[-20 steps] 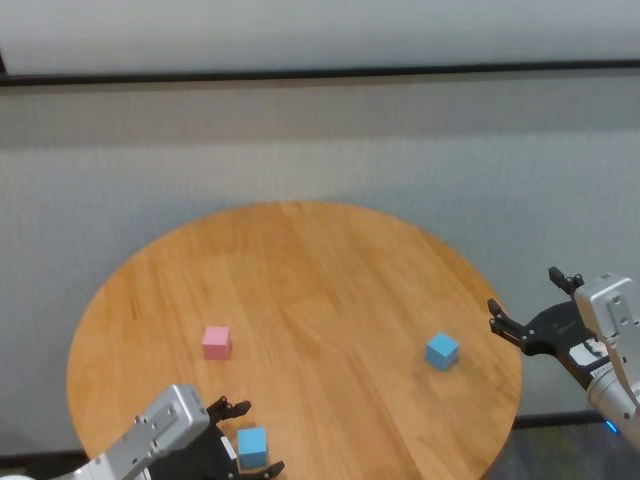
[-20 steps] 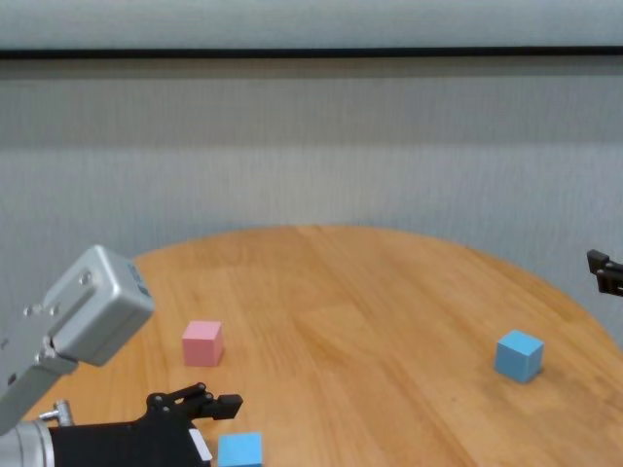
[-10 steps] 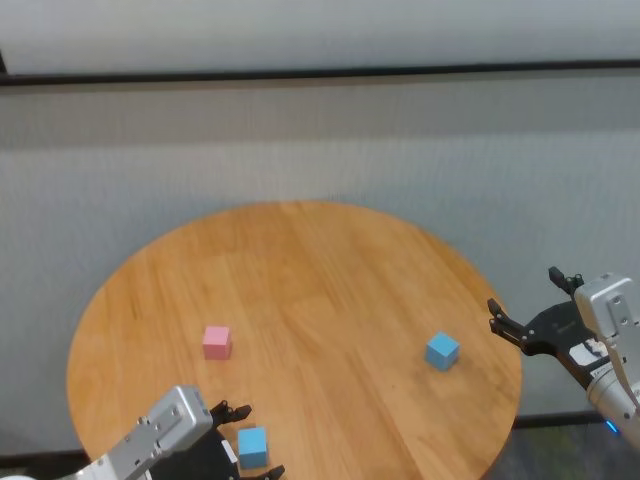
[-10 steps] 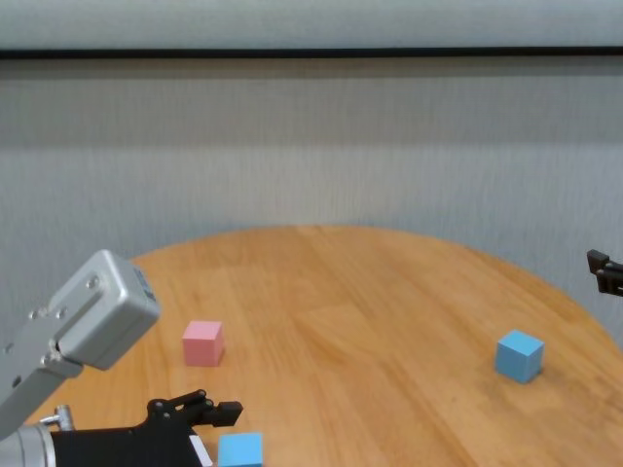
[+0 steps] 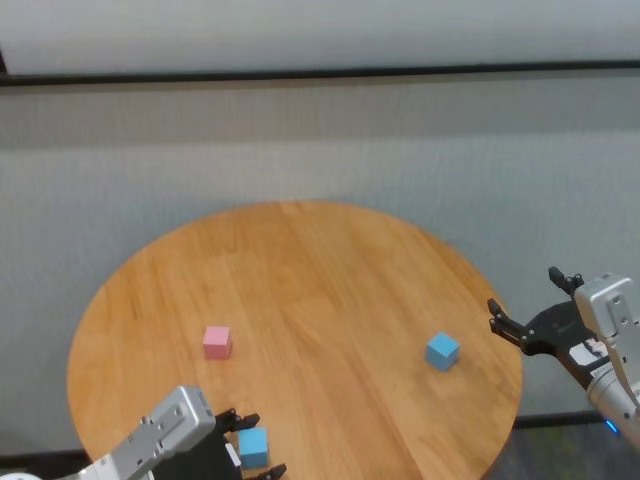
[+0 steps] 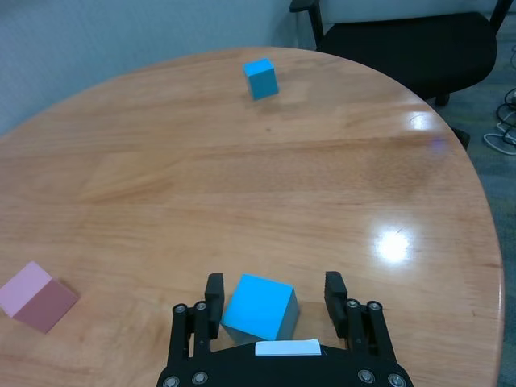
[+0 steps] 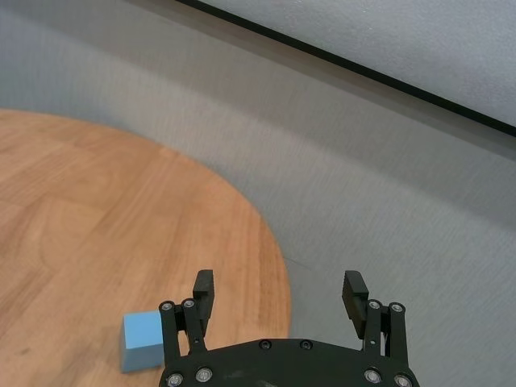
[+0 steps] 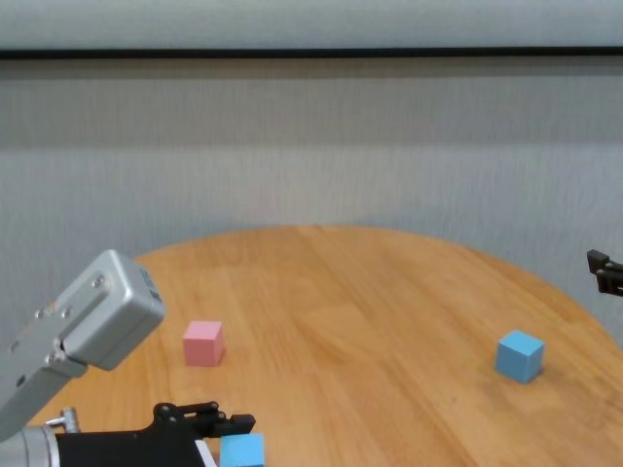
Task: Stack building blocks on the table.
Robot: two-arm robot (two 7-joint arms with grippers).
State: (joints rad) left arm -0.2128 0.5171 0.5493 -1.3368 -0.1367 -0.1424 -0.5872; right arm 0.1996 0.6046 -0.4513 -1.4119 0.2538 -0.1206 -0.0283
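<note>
My left gripper's open fingers are on either side of the light blue block [image 6: 261, 308], which sits crooked, so the block will turn square to them when I close that gripper.
On the round wooden table [image 5: 300, 270] a light blue block [image 5: 252, 447] [image 6: 258, 308] sits near the front edge. My left gripper [image 5: 258, 445] [image 6: 274, 290] straddles it, open: one finger is almost against the block and a small gap shows at the other. A pale pink block [image 5: 216, 342] [image 8: 202, 343] lies just beyond it on the left. The other light blue block [image 5: 442, 351] [image 8: 518, 355] rests on the right side. My right gripper [image 5: 522, 290] [image 7: 278, 286] hovers open and empty past the table's right edge, close to that block.
A grey wall runs behind the table. In the left wrist view a black office chair [image 6: 403, 32] stands past the table's far rim, with cables [image 6: 504, 137] on the floor beside it.
My left gripper has sunk lower and closer around the near blue block, and its jaws have narrowed. The right arm and all the blocks are where they were.
</note>
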